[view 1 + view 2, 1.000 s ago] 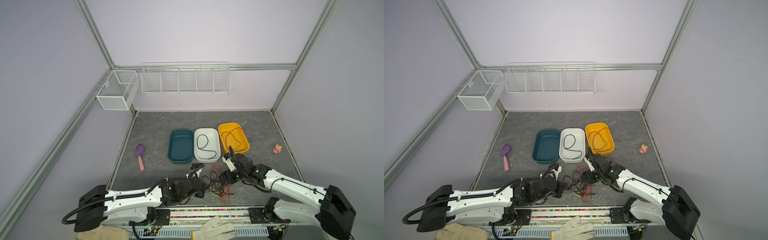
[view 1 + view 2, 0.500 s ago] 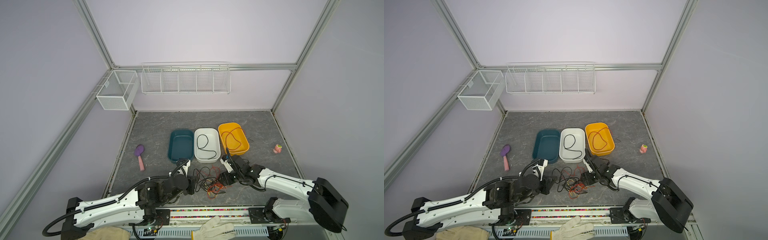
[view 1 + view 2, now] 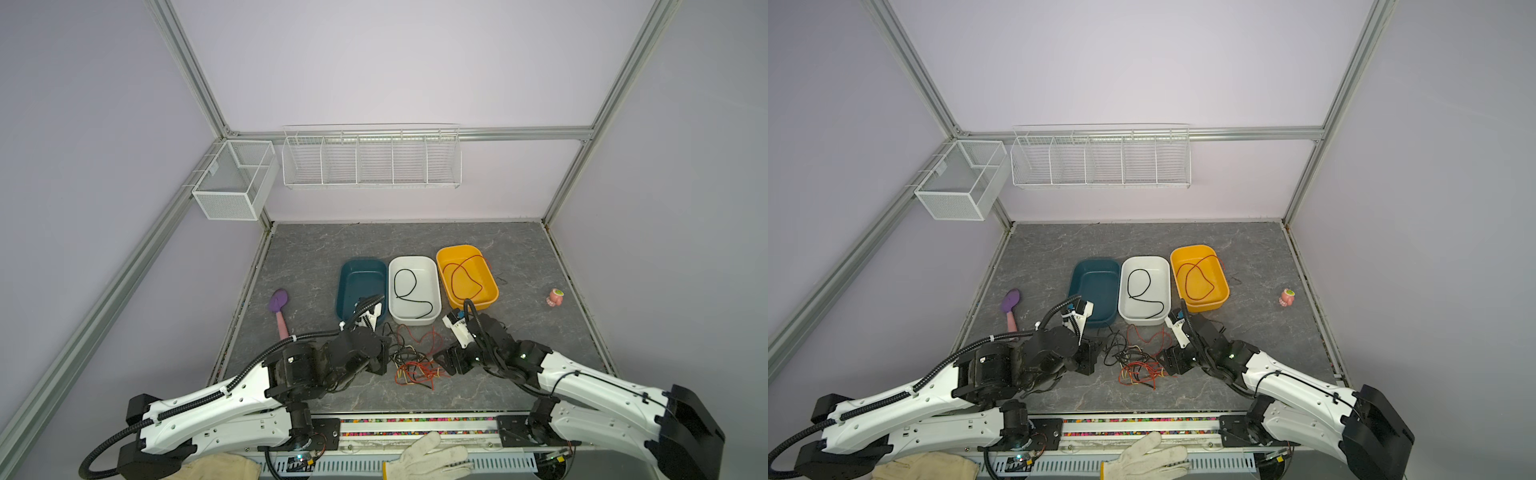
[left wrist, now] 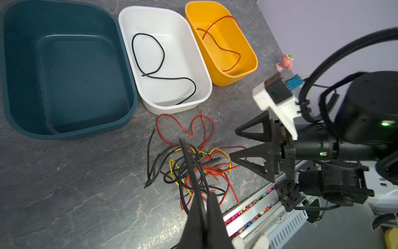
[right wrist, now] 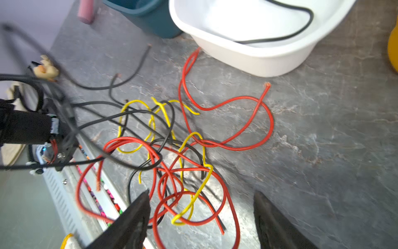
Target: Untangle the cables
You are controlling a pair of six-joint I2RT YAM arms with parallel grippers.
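Note:
My left gripper's black cable runs across the red cable's loops (image 5: 156, 161). My right gripper should move in over the pile and first pull a piece of the black cable (image 5: 170, 126) clear.
A tangle of red, black and yellow cables (image 3: 415, 359) (image 3: 1138, 363) (image 4: 193, 163) (image 5: 172, 155) lies on the grey floor in front of the bins. My left gripper (image 3: 384, 357) (image 3: 1094, 357) (image 4: 202, 197) is at the tangle's left edge, shut on a black cable (image 4: 187, 155) that curves down slack to the pile. My right gripper (image 3: 442, 361) (image 3: 1169, 361) (image 4: 233, 143) (image 5: 201, 194) is at the right edge, open, its fingers straddling red and yellow loops without gripping them. One black cable (image 3: 405, 286) lies in the white bin (image 3: 413, 259). One red cable (image 3: 465, 278) lies in the yellow bin (image 3: 457, 249).
A teal bin (image 3: 361, 266) stands left of the white one with no cable in it. A purple spatula (image 3: 278, 301) lies at the left and a pink toy (image 3: 555, 297) at the right. A white glove (image 3: 424, 457) rests on the front rail. Wire baskets (image 3: 370, 158) hang on the back wall.
My left arm has lifted its black cable higher and a little leftward, dragging the tangle slightly left. My right gripper has followed left to the tangle's edge, still open.

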